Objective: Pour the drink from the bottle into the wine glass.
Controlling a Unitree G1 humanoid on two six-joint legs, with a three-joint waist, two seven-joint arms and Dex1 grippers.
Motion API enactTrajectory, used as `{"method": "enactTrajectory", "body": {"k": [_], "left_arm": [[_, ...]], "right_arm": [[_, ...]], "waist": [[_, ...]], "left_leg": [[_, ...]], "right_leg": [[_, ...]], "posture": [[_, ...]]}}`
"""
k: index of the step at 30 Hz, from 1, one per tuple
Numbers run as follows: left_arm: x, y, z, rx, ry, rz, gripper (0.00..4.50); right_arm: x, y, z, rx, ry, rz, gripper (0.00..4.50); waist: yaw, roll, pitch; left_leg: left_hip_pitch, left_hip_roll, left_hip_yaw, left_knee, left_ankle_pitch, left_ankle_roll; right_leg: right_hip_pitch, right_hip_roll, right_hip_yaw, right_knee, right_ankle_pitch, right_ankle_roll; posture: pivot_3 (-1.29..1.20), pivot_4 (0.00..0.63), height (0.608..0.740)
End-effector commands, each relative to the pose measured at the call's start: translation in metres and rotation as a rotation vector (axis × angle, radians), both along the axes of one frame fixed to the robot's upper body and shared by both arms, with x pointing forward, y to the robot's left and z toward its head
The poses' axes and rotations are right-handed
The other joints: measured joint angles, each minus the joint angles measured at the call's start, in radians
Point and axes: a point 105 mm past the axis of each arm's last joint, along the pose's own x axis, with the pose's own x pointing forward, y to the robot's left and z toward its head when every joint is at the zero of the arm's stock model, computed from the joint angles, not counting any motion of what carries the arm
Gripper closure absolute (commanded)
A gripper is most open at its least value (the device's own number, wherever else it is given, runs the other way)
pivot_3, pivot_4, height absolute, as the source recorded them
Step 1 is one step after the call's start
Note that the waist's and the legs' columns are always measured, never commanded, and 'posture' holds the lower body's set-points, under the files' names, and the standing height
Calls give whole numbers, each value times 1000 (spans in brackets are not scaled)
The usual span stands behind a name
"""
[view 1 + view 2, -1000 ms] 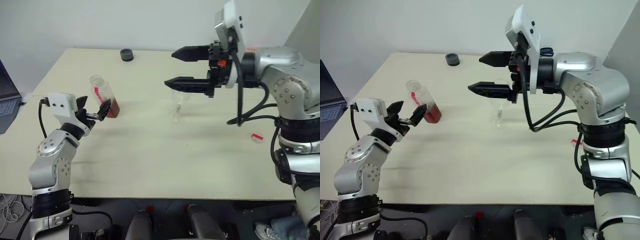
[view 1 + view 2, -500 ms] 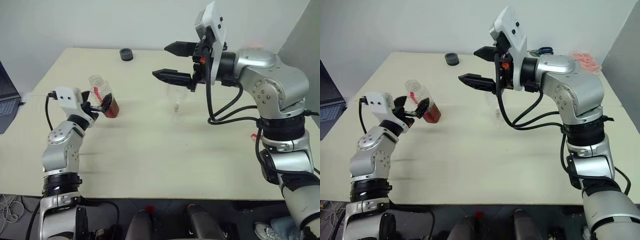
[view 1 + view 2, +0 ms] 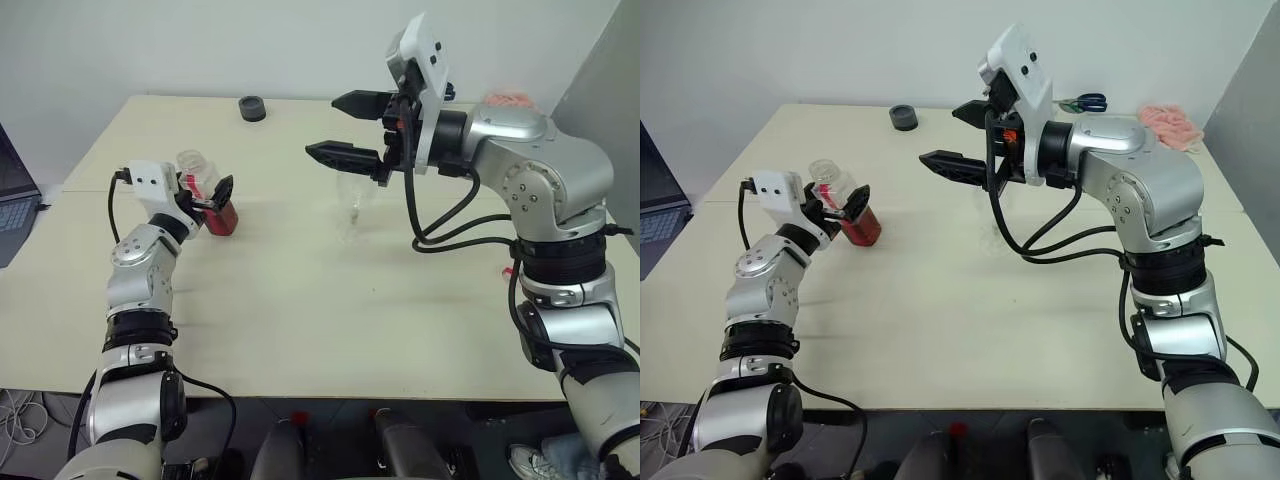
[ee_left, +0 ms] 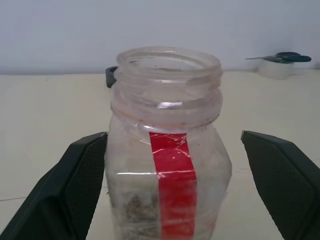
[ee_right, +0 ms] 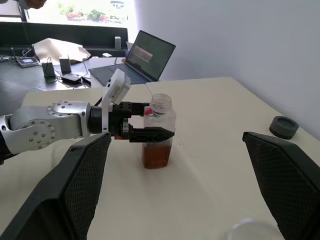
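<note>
I expect the drink [image 3: 222, 220] to flow from the bottle's uncapped opening [image 3: 189, 158] in a thin stream when I tip the bottle neck-down, because the drink fills only the bottle's lower part.
The bottle [image 3: 205, 193] stands uncapped on the table [image 3: 300, 300] at the left, a red label strip [image 4: 172, 175] on its side. The amber-brown drink [image 5: 156, 155] fills its lower part. My left gripper [image 3: 210, 200] is open, its fingers [image 4: 75, 185] on either side of the bottle's body, one close against it and the other apart. The clear wine glass [image 3: 351, 208] stands near the table's middle, its rim [image 5: 247, 229] also in the right wrist view. My right gripper [image 3: 322, 125] hangs open above the glass, pointing toward the bottle, nothing between its fingers.
A small black round thing [image 3: 253, 108] lies at the table's far edge. Scissors [image 3: 1088, 101] and a pink crumpled thing [image 3: 1170, 120] lie at the far right corner. A laptop [image 5: 145, 52] sits beyond the table's left side.
My left gripper has moved forward, and its open fingers now straddle the bottle. The right gripper has stayed above the glass. The head camera view has not shifted.
</note>
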Motion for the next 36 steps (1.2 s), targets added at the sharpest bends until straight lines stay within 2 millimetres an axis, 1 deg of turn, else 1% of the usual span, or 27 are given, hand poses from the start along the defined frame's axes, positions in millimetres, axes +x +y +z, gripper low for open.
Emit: {"method": "enactTrajectory", "body": {"k": [1, 4, 6, 8, 9, 11, 13, 15, 17, 18, 20, 22, 25, 27, 29, 33, 36], "left_arm": [[2, -2, 15, 24, -60, -9, 379], [4, 1, 12, 25, -48, -1, 1212], [3, 2, 11, 32, -46, -5, 1953], [4, -2, 17, 73, -63, -28, 2542], [5, -7, 22, 115, -73, -49, 2689], [8, -22, 36, 157, -98, -112, 2718], [13, -40, 53, 214, -121, -174, 2718], [18, -69, 78, 318, -182, -242, 2718], [20, -92, 95, 396, -236, -293, 2718], [21, -102, 102, 425, -257, -310, 2719], [21, -125, 115, 500, -312, -358, 2719], [20, -143, 125, 542, -359, -392, 2720], [18, -162, 134, 622, -424, -422, 2720], [18, -172, 133, 701, -456, -435, 2721], [18, -176, 129, 771, -470, -435, 2721], [20, -174, 130, 816, -501, -400, 2721], [20, -171, 127, 901, -525, -375, 2721]], "right_arm": [[-6, -2, 11, 10, -54, -12, 0], [-5, -8, 9, 14, -45, -36, 0], [-4, -17, 9, 29, -58, -64, 0], [-9, -31, 17, 88, -131, -98, 0], [-13, -38, 21, 113, -157, -107, 0], [-21, -54, 23, 141, -183, -123, 0], [-24, -73, 16, 149, -170, -182, 0], [-32, -93, -3, 150, -143, -236, 0], [-41, -103, -23, 131, -105, -276, 0], [-45, -105, -33, 110, -98, -292, 0], [-53, -102, -58, 91, -55, -297, 0], [-55, -99, -76, 79, -24, -313, 0], [-51, -96, -90, 77, -6, -350, 0], [-47, -94, -91, 97, -12, -366, 0], [-44, -92, -92, 111, -21, -377, 0], [-36, -96, -96, 123, -28, -409, 0], [-32, -100, -98, 130, -30, -433, 0]], "waist": [[0, 0, 0], [0, 0, 0], [0, 0, 0], [0, 0, 0], [3, 0, 0], [9, 0, 0], [17, 0, 0], [32, -1, 0], [37, -1, 0], [34, -1, 0], [31, -1, 0], [24, -1, 0], [5, -1, 0], [-4, -1, 0], [-6, -1, 0], [-5, -1, 0], [-2, -1, 0]], "left_leg": [[0, 0, 0, 0, 0, 0], [0, 0, 0, 0, 0, 0], [0, 0, 0, 0, 0, 0], [-1, 0, -1, 0, 0, 0], [-1, 0, -1, 0, 0, 0], [-5, -1, -3, 1, 0, 0], [-9, -2, -5, 3, 0, 0], [-12, -2, -7, 3, 0, 0], [-15, -2, -12, 3, 0, 0], [-15, -3, -12, 3, 0, 0], [-15, -4, -11, 2, 0, 0], [-15, -5, -11, 3, 0, 0], [-13, -5, -9, 3, 1, 1], [-12, -4, -9, 3, 2, 3], [-12, -3, -9, 3, 3, 4], [-11, -3, -9, 3, 3, 4], [-12, -3, -9, 3, 3, 4]], "right_leg": [[0, 0, 0, 0, 0, 0], [0, 0, 0, 0, 0, 0], [0, 0, 0, 0, 0, 0], [0, 0, -1, 0, 0, 0], [0, 0, -1, 0, 0, 0], [-3, -1, -3, 0, 0, 0], [-5, -1, -5, 0, 0, 0], [-6, -1, -8, -1, 0, 0], [-5, -2, -13, -2, 0, 0], [-5, -3, -14, -2, 0, 0], [-6, -5, -13, -2, 0, 0], [-5, -5, -14, -2, 0, 0], [-5, -5, -12, 0, 0, 0], [-5, -4, -11, 0, -1, 1], [-5, -1, -10, 0, -2, 4], [-5, 0, -9, 1, -2, 3], [-6, -1, -9, 0, 0, 0]], "posture": [[0, 150, 740], [0, 150, 740], [0, 150, 740], [0, 150, 740], [0, 150, 740], [0, 150, 740], [0, 150, 740], [0, 150, 740], [0, 150, 740], [0, 150, 740], [0, 150, 740], [0, 150, 740], [0, 150, 740], [0, 150, 740], [0, 150, 740], [0, 150, 740], [0, 150, 740]]}}
